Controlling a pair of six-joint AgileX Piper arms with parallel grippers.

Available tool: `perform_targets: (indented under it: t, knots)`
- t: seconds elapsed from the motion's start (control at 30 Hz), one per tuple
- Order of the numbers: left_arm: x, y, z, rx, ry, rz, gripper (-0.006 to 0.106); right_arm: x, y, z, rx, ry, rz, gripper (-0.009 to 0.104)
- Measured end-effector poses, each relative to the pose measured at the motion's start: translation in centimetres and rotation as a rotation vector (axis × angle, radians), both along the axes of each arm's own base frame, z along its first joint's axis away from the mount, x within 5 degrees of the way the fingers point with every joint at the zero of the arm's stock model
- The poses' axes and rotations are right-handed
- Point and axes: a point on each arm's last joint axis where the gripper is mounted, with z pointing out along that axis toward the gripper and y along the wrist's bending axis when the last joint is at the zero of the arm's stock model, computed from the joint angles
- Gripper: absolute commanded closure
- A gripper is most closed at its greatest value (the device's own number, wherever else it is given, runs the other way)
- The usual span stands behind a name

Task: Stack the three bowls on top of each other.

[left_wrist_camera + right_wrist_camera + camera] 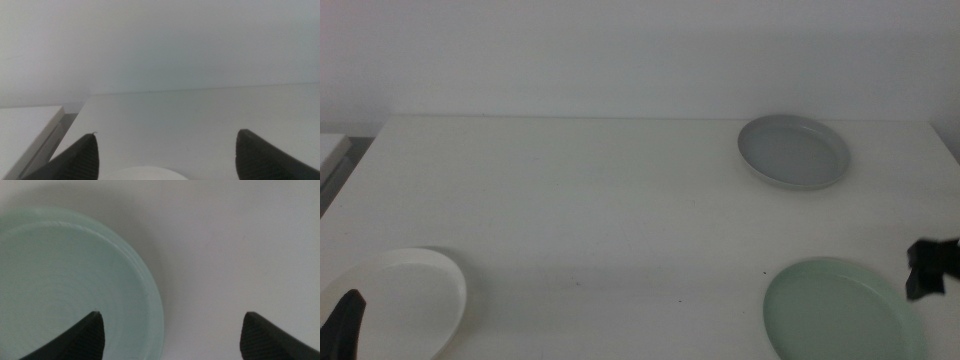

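Note:
I expect the grey bowl [793, 152] to nest down and nearly hide the mint green bowl when I stack them, because it shares the mint green bowl's shallow round shape [843, 312].
Three bowls lie apart on the white table. The light grey bowl [794, 150] is at the back right. The white bowl [395, 300] is at the front left, and its rim [145, 172] peeks between my left jaws. My left gripper [342, 325] hovers at that bowl's near edge, open and empty. The mint green bowl [843, 308] sits at the front right. My right gripper [930, 268] hangs open over its right rim [150, 295], one jaw above the bowl and the other above bare table.
The white table [600, 200] runs back to a pale wall. A white ledge [25, 135] stands beyond the table's left edge, with a dark gap between them.

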Motion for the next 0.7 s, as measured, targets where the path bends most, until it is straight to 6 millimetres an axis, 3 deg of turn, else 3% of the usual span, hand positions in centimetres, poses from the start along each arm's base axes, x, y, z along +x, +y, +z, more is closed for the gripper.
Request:
perform_targets:
  t: [0.27,0.37,0.53,0.7]
  knots:
    - [0.0,0.0,0.0,0.000,0.000,0.000,0.007,0.0,0.1,-4.5,0.021,0.094,-0.031,0.009]
    - [0.0,0.0,0.0,0.000,0.000,0.000,0.007,0.2,0.2,-5.3,0.023,0.116,-0.037,0.020]
    - [0.0,0.0,0.0,0.000,0.000,0.000,0.007,0.6,0.4,-6.2,0.050,0.116,-0.062,0.048]
    - [0.0,0.0,0.0,0.000,0.000,0.000,0.007,0.9,0.4,-6.9,0.060,0.132,-0.075,0.055]
